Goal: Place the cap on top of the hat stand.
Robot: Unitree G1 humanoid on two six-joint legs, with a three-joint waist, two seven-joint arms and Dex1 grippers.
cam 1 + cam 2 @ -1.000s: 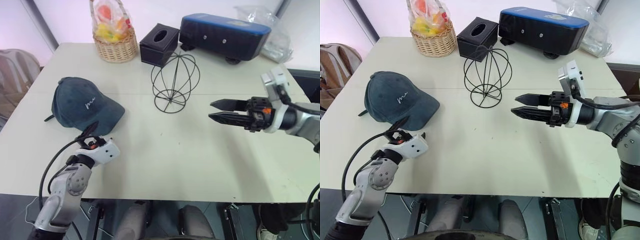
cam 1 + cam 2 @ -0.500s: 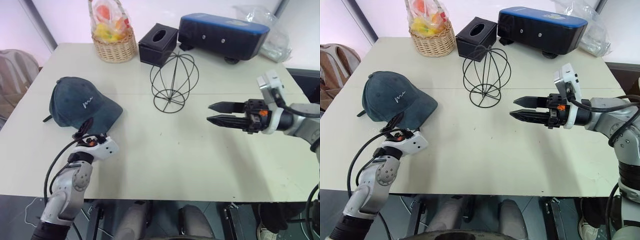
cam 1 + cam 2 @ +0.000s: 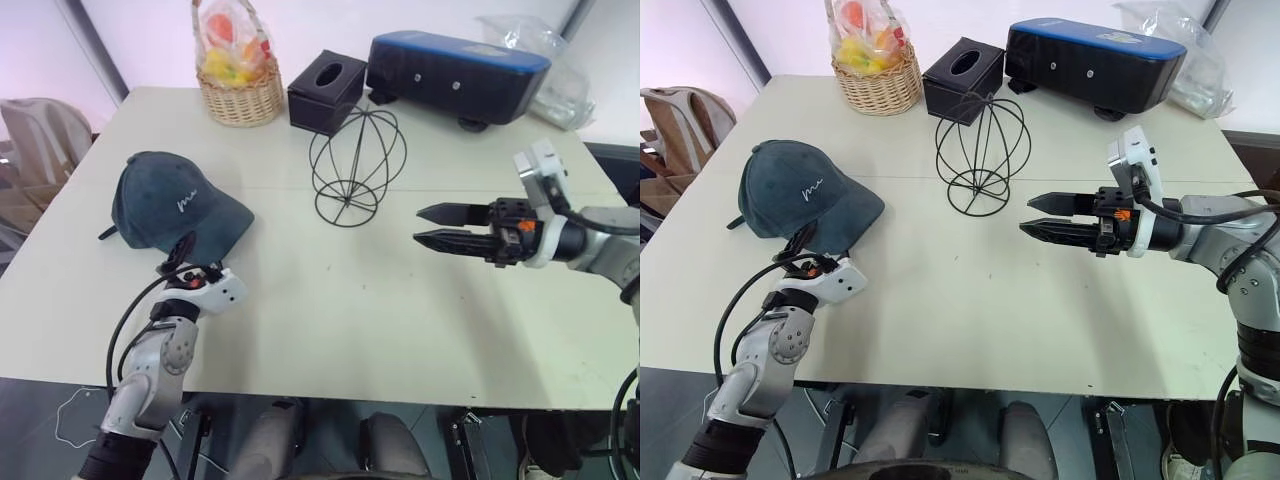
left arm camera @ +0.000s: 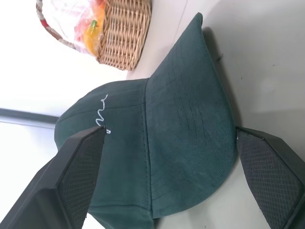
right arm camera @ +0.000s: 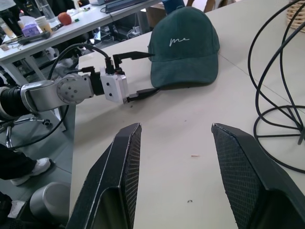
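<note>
I expect the dark teal cap [image 3: 180, 207] to stay domed and open when I lift it by its edge, because the cap's top stands rounded [image 3: 155, 190] above the cap's arched rim.
The dark teal cap [image 3: 172, 200] lies on the left part of the table, its brim toward the middle. My left gripper [image 3: 192, 256] is level at the brim's near edge and open. In the left wrist view the brim [image 4: 190, 143] lies between its two spread fingers [image 4: 78, 176]; I cannot tell whether they touch it. The black wire hat stand [image 3: 357, 165] stands upright and bare in the table's middle, behind and to the right of the cap. My right gripper [image 3: 420, 224] hovers open right of the stand, pointing left, holding nothing.
Along the table's far edge stand a wicker basket [image 3: 238, 85] of wrapped fruit, a black tissue box [image 3: 326, 92] just behind the stand, and a blue-topped black device [image 3: 458, 75]. A plastic bag [image 3: 535, 40] lies at the far right. A chair [image 3: 40, 125] stands off the left side.
The whole picture has shifted a little with the camera. My left wrist has turned slightly at the cap's brim. The right gripper has kept still.
</note>
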